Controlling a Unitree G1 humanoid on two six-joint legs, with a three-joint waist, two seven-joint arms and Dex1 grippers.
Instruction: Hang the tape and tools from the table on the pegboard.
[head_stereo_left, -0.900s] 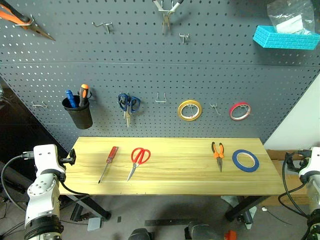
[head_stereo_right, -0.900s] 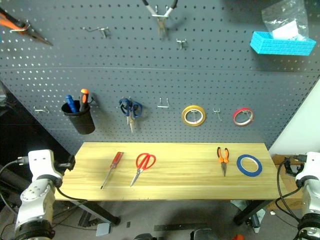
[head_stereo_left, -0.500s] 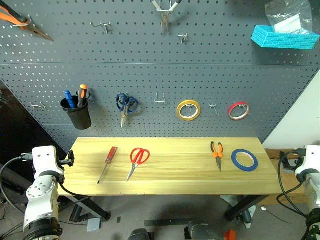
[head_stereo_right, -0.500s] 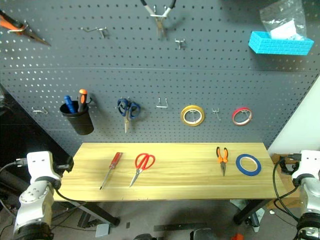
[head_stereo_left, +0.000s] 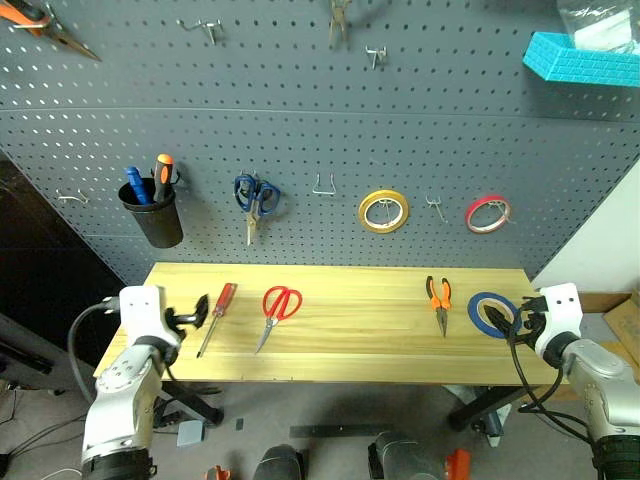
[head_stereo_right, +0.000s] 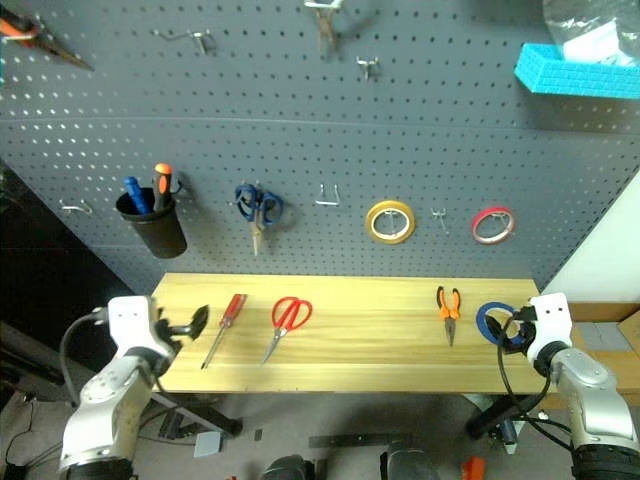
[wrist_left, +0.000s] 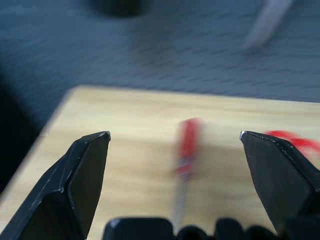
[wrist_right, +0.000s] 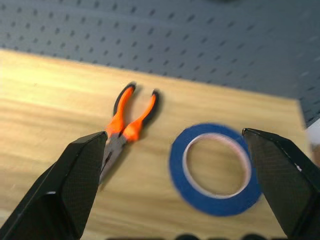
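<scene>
The blue tape is separated from the pliers by clear wood, so the robot's right gripper should keep going down until one finger enters the blue tape's hole, then close.
On the pale wood table lie a red-handled screwdriver, red scissors, orange-and-black pliers and a flat blue tape ring. Behind it rises the dark grey pegboard. My left gripper hovers open at the table's left end, pointing at the screwdriver, with the scissors off to one side. My right gripper is open at the table's right end, facing the tape and the pliers. Neither holds anything.
On the pegboard hang a black cup with two screwdrivers, blue-handled scissors, a yellow tape roll and a red-pink roll. Bare hooks sit between them. A cyan tray sits at the upper right.
Both arms have swung in toward the table: the left gripper now sits beside the screwdriver, the right beside the blue tape. The camera view has also shifted. The objects on the table have not moved.
</scene>
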